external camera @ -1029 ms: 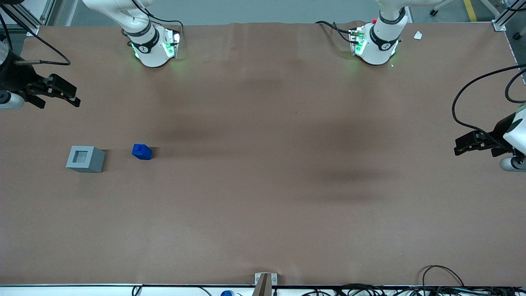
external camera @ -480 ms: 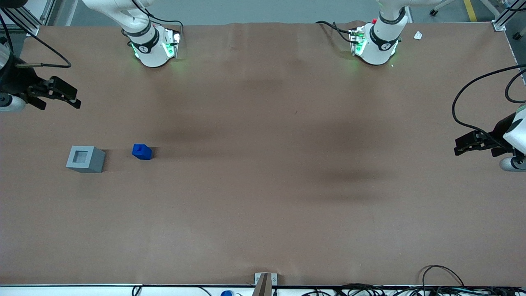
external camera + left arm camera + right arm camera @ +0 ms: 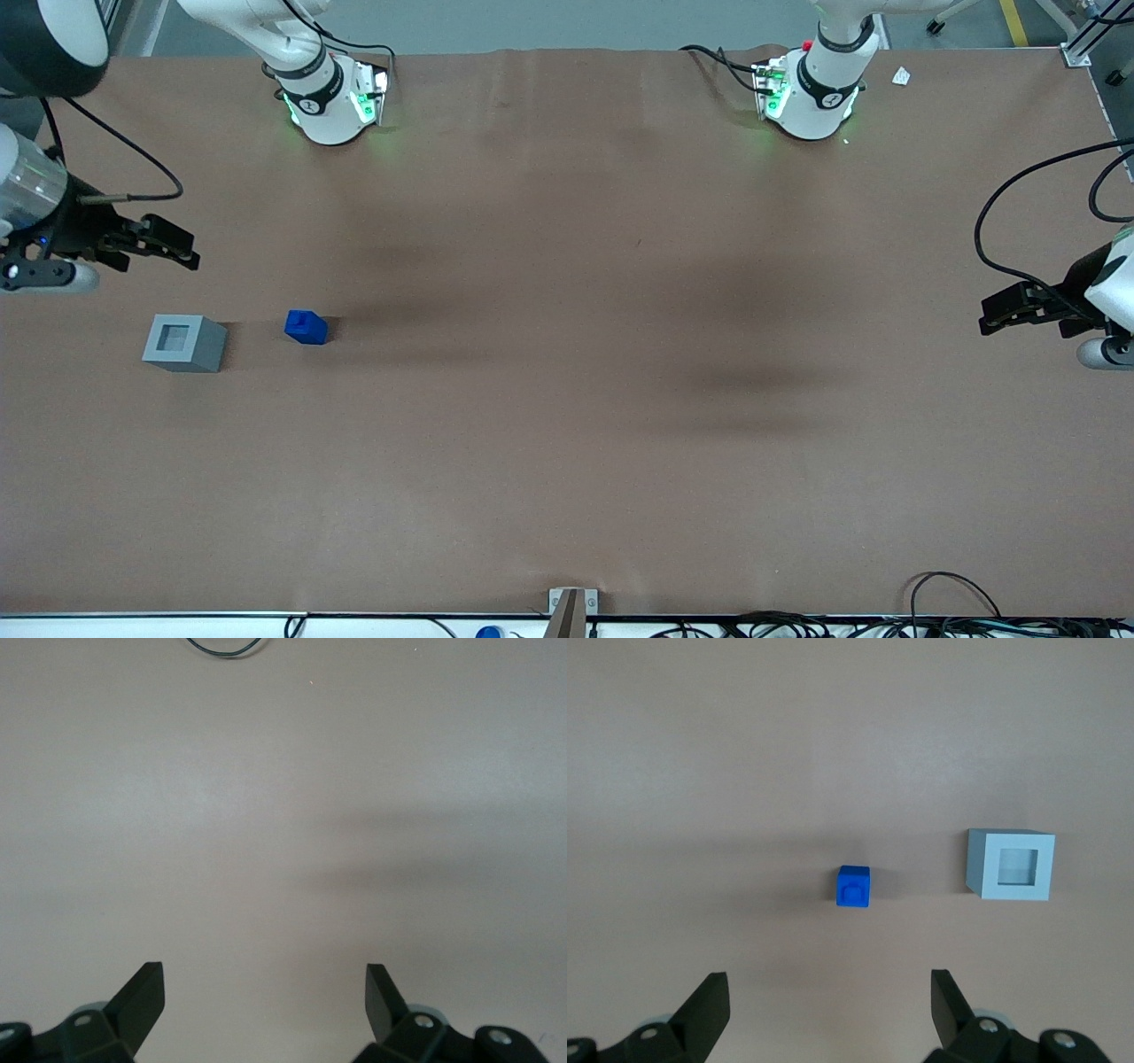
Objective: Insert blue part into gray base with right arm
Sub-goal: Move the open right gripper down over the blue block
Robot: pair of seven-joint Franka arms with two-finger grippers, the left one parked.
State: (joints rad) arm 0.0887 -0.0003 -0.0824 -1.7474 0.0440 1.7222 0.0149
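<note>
The socket's bottom (image 3: 174, 338) can be seen inside the gray base, so I expect the blue part (image 3: 306, 328) to go in only partway and stick up above the base's rim when I insert it.
The blue part (image 3: 306, 327) stands upright on the brown table with its nub on top, toward the working arm's end. The gray base (image 3: 184, 343) sits beside it, socket facing up, slightly nearer the front camera. My right gripper (image 3: 182, 249) hangs above the table, farther from the front camera than both blocks, open and empty. In the right wrist view the blue part (image 3: 853, 885) and the gray base (image 3: 1011, 865) lie apart on the table, ahead of the gripper (image 3: 829, 994), whose jaws stand wide apart.
The two arm bases (image 3: 332, 102) (image 3: 808, 93) stand at the table edge farthest from the front camera. A small bracket (image 3: 571, 602) sits at the nearest edge, with cables (image 3: 939, 611) along that edge.
My right gripper has moved down toward the table, closer to the two blocks. The blocks have not moved.
</note>
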